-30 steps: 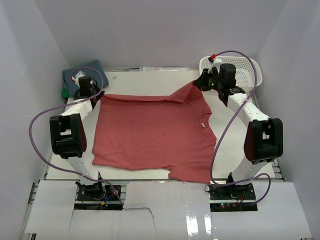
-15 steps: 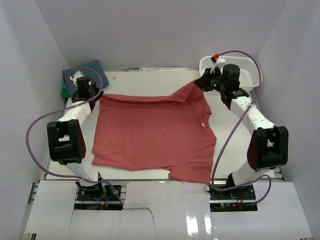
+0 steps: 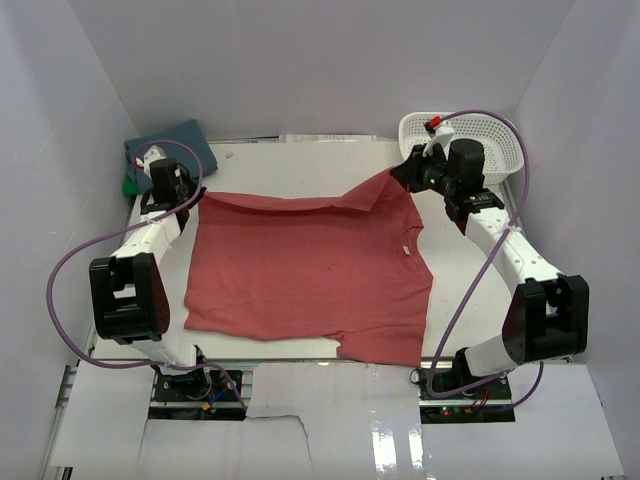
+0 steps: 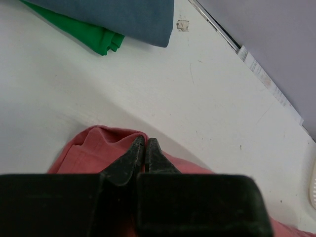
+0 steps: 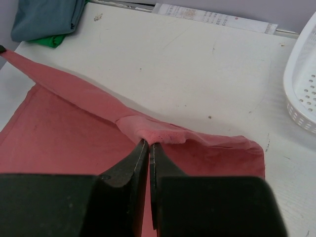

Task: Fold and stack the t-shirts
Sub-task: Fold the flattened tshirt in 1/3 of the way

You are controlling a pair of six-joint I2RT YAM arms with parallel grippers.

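My left gripper keeps pulling the coral-red t-shirt's far edge (image 3: 290,203) over the spread body (image 3: 225,250) until it lies flat, because that edge is stretched from one gripper to the other.
A coral-red t-shirt (image 3: 305,275) lies spread on the white table, its far edge lifted off the surface. My left gripper (image 3: 196,194) (image 4: 144,141) is shut on the shirt's far left corner (image 4: 106,140). My right gripper (image 3: 397,172) (image 5: 149,144) is shut on the far right edge, where the cloth (image 5: 163,134) bunches over the fingertips. A folded slate-blue t-shirt (image 3: 175,145) (image 4: 123,17) rests on a bright green one (image 3: 130,186) (image 4: 84,34) at the far left corner of the table.
A white mesh basket (image 3: 495,145) (image 5: 302,84) stands at the far right behind the right arm. A strip of printed paper (image 5: 212,19) lies along the table's far edge. Grey walls close in on three sides. The arms' purple cables loop beside each arm.
Both arms have risen slightly, with the shirt's far edge pulled a little tauter between them. Both grips stay unchanged.
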